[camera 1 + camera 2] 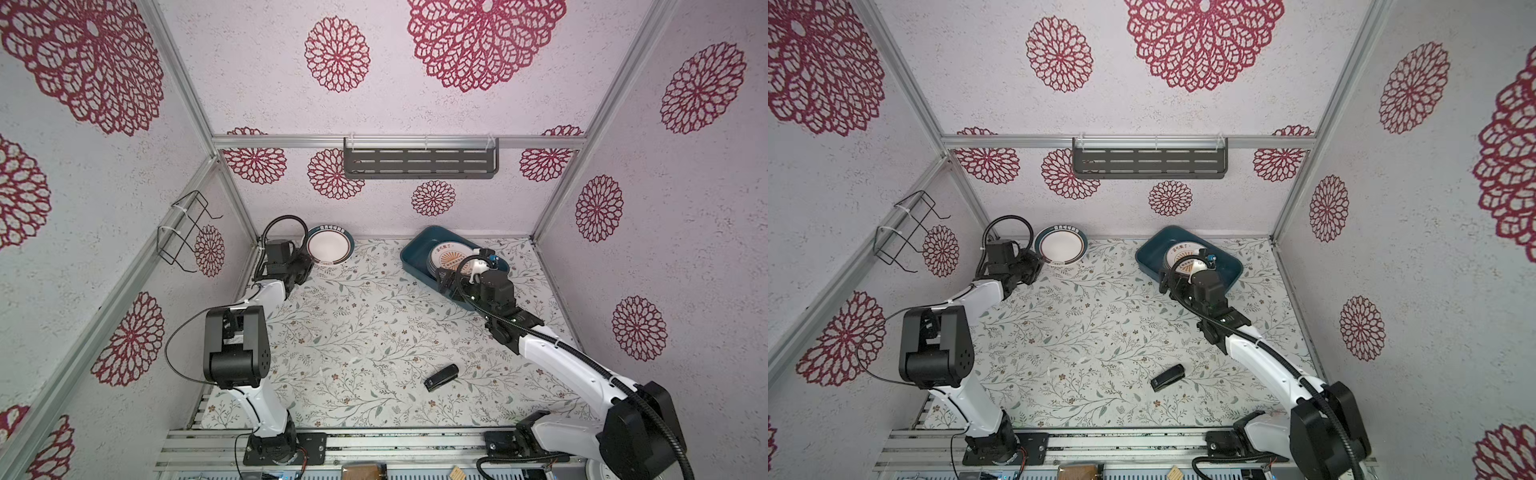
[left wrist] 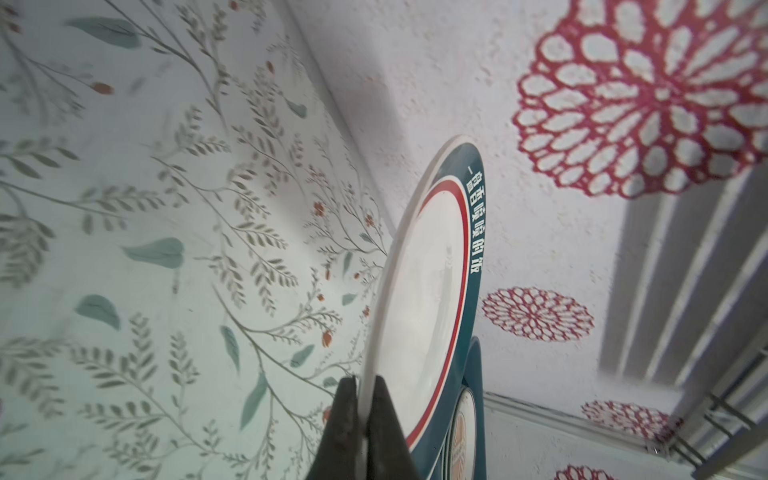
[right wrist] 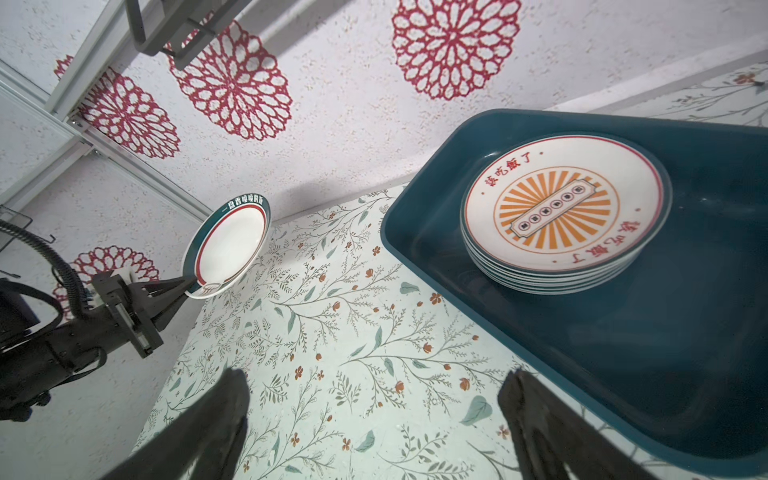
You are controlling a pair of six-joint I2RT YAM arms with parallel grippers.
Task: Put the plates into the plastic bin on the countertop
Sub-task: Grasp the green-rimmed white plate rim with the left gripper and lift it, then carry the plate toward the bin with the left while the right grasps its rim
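The robot's left gripper is holding the plate a long way from the plastic bin, so next the right gripper grips the plate's free rim (image 1: pixel 352 243) and lowers the plate onto the stack.
My left gripper (image 1: pixel 306 266) (image 2: pixel 365 380) is shut on the near rim of a white plate (image 1: pixel 330 245) (image 1: pixel 1060 246) (image 2: pixel 424 299) with a dark teal lettered rim. The plate is tilted steeply at the back left of the countertop (image 1: pixel 353 324), close to the back wall. The teal plastic bin (image 1: pixel 415 249) (image 1: pixel 1150 249) (image 3: pixel 623 353) sits at the back right. It holds a stack of several plates (image 1: pixel 451 257) (image 3: pixel 561 212) with an orange sunburst one on top. My right gripper (image 1: pixel 442 282) (image 3: pixel 377 376) hangs open and empty over the countertop beside the bin's near wall.
A small black object (image 1: pixel 441 377) (image 1: pixel 1168 377) lies on the countertop towards the front. A grey slotted shelf (image 1: pixel 420 162) hangs on the back wall and a black wire rack (image 1: pixel 187 232) on the left wall. Aluminium posts stand in the back corners.
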